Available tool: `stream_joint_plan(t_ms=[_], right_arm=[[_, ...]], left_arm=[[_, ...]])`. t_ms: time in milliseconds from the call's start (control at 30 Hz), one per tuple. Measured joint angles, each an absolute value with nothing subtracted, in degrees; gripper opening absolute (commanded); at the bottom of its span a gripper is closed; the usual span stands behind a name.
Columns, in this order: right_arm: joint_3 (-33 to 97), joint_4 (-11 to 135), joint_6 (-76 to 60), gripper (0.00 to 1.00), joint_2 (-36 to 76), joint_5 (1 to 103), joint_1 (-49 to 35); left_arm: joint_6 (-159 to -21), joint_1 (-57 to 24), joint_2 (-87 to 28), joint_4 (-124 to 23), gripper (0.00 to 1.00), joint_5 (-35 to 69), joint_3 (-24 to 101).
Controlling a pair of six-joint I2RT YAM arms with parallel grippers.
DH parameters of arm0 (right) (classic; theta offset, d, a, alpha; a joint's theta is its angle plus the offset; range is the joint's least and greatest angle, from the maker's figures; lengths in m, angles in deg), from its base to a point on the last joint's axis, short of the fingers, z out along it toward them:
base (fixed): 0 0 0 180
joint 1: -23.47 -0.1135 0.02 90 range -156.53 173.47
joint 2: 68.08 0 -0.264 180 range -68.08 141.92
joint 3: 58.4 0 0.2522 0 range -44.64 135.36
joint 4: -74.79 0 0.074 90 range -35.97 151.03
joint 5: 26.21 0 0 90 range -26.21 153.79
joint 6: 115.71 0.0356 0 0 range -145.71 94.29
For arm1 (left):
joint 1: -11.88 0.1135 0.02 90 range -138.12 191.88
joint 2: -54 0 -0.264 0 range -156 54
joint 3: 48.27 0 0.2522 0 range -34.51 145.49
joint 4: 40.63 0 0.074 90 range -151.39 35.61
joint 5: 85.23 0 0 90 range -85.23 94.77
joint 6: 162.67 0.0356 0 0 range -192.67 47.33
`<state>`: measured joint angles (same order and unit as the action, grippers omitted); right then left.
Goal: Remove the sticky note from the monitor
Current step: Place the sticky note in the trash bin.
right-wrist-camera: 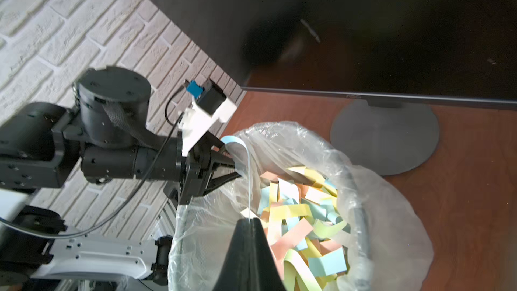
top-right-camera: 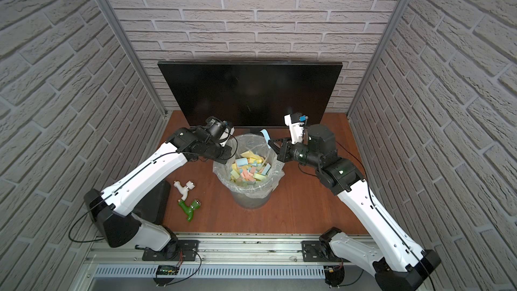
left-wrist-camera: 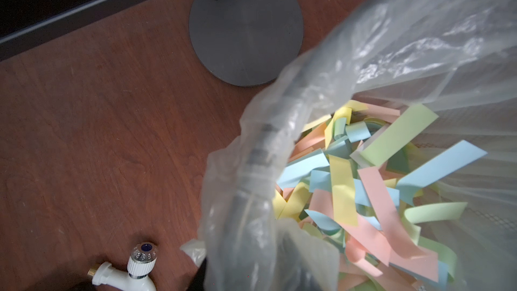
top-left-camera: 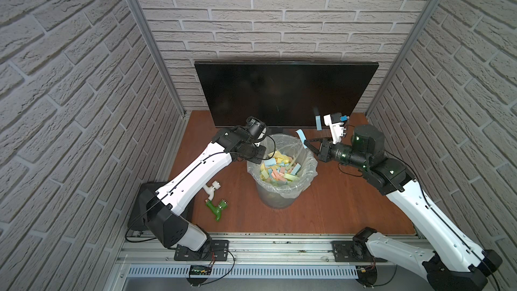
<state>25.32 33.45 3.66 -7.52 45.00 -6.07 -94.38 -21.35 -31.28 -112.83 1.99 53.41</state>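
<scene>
The blue sticky note (top-left-camera: 301, 137) is clear of the monitor and the waste bin is open, so my right gripper should carry on over the paper strips (top-left-camera: 279, 168) and let go there.
The black monitor (top-left-camera: 279, 93) (top-right-camera: 249, 90) stands at the back of the table. In front of it is a waste bin (top-left-camera: 275, 200) lined with clear plastic and full of coloured paper strips. My right gripper (top-left-camera: 305, 143) (right-wrist-camera: 249, 219) is shut on a blue sticky note (top-left-camera: 300, 135) (right-wrist-camera: 236, 145), held off the screen over the bin's far right rim. My left gripper (top-left-camera: 263, 152) (right-wrist-camera: 237, 169) is shut on the bin's left rim and liner (left-wrist-camera: 251, 163). Another blue strip (top-left-camera: 318, 122) shows at the screen's lower right edge; note or reflection, I cannot tell.
A white tap fitting (top-left-camera: 211, 187) and a green one (top-left-camera: 217, 207) lie on the brown table left of the bin. The monitor's round grey foot (left-wrist-camera: 246, 26) sits just behind the bin. Brick-pattern walls close in both sides and the back.
</scene>
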Motion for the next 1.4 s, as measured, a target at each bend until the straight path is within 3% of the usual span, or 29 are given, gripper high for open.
stream_joint_plan(t_ms=[633,667,800,867,1033,1400], right_arm=[[33.2,21.1,-10.6,0.03,7.4,61.9,-24.1],[33.2,20.9,-10.8,0.06,8.1,62.8,-24.3],[33.2,20.2,-11.3,0.55,10.0,65.4,-24.5],[33.2,19.8,-11.4,0.65,10.4,65.9,-24.5],[33.2,19.7,-11.2,0.72,9.7,66.1,-24.4],[33.2,22.3,-6.2,0.71,3.9,59.7,-19.6]], left_arm=[[-94.4,-21.4,-30.2,-112.7,0.33,2.0,52.1],[-94.4,-21.4,-30.1,-112.7,0.33,2.0,52.1],[-94.4,-21.4,-30.1,-112.7,0.33,2.0,52.0],[-94.4,-21.4,-30.1,-112.7,0.33,2.0,52.0],[-94.4,-21.4,-30.1,-112.7,0.33,2.0,52.0],[-94.4,-21.4,-30.0,-112.6,0.33,2.0,51.9]])
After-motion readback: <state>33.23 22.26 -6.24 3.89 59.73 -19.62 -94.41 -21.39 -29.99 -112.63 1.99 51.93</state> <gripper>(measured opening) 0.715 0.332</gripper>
